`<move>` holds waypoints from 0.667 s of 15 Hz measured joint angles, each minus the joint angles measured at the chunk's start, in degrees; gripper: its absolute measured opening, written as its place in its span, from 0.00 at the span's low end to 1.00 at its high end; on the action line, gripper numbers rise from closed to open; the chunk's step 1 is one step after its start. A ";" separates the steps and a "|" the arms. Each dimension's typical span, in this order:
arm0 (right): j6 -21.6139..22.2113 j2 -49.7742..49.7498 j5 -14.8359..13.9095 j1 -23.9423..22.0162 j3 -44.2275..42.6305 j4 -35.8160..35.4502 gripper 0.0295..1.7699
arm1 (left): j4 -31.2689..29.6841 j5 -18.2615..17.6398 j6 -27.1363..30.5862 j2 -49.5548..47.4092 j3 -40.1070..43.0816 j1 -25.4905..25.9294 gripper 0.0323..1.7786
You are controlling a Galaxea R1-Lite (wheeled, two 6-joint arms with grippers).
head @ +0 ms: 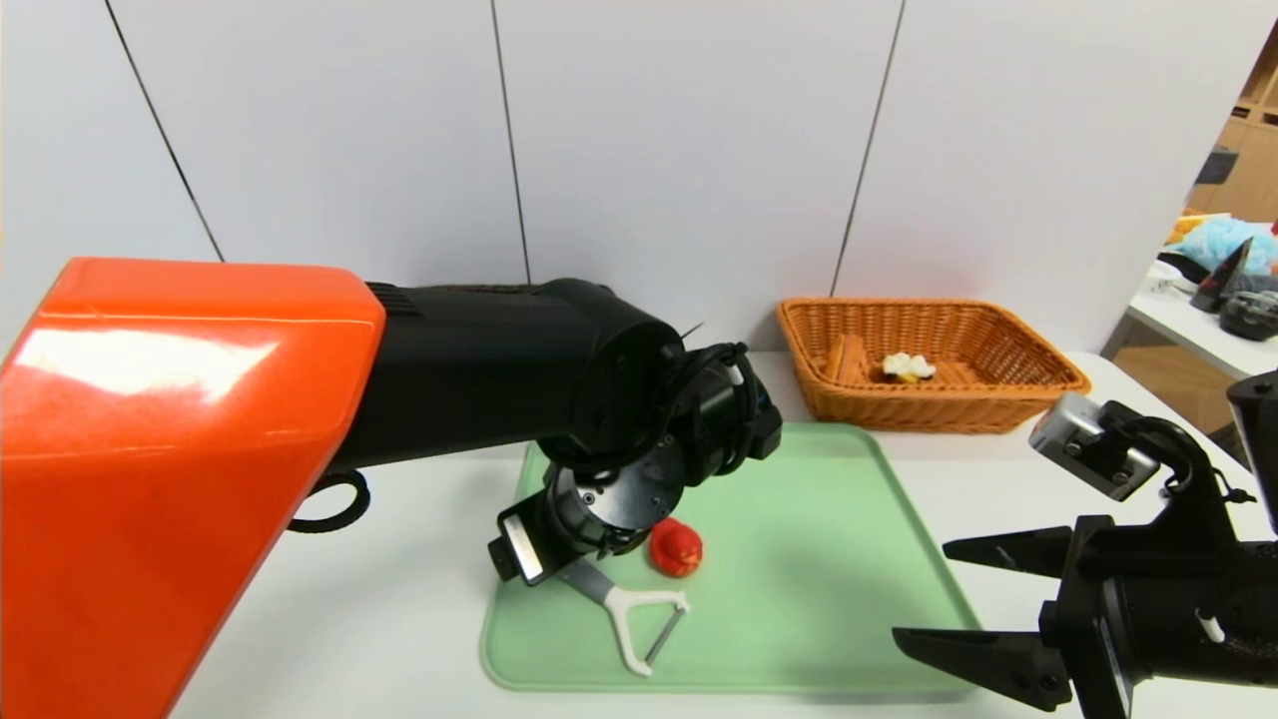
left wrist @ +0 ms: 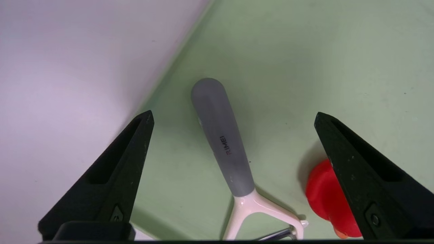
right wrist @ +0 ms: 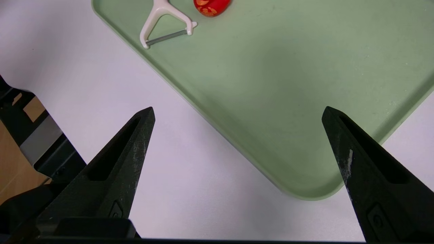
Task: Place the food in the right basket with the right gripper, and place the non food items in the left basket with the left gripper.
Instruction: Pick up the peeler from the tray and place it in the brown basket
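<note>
I expect the peeler (head: 622,600) to swing into line when I close my left gripper, because the grey handle (left wrist: 222,138) lies at a slant between my open fingers.
The food, a waffle wedge (head: 907,367) with white cream, lies inside the right basket (head: 879,409), orange-tan wicker at the back right. On the green tray (head: 849,639) lie the peeler (head: 629,609) (left wrist: 220,135) and the small red toy (head: 676,547) (left wrist: 325,200). My left gripper (left wrist: 233,114) hangs open just above the tray, its fingers straddling the peeler's grey handle, one finger next to the red toy. My right gripper (head: 919,591) (right wrist: 237,108) is open and empty over the tray's near right corner. The left basket is out of view.
My left arm's orange and black body (head: 300,419) fills the left half of the head view. The white table (head: 379,619) surrounds the tray. A second table with clutter (head: 1228,270) stands at the far right. A white wall backs the table.
</note>
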 joint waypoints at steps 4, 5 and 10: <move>0.02 -0.05 0.00 0.00 0.00 0.24 0.96 | -0.04 -2.95 -1.01 -0.01 -1.62 -0.02 0.95; 0.02 -0.13 -0.05 0.00 0.02 0.30 0.96 | -0.01 -3.34 -1.76 0.00 -1.73 -0.02 0.95; 0.02 -0.33 -0.02 0.00 0.16 0.38 0.96 | 0.44 -8.94 -2.45 0.00 -1.89 1.44 0.95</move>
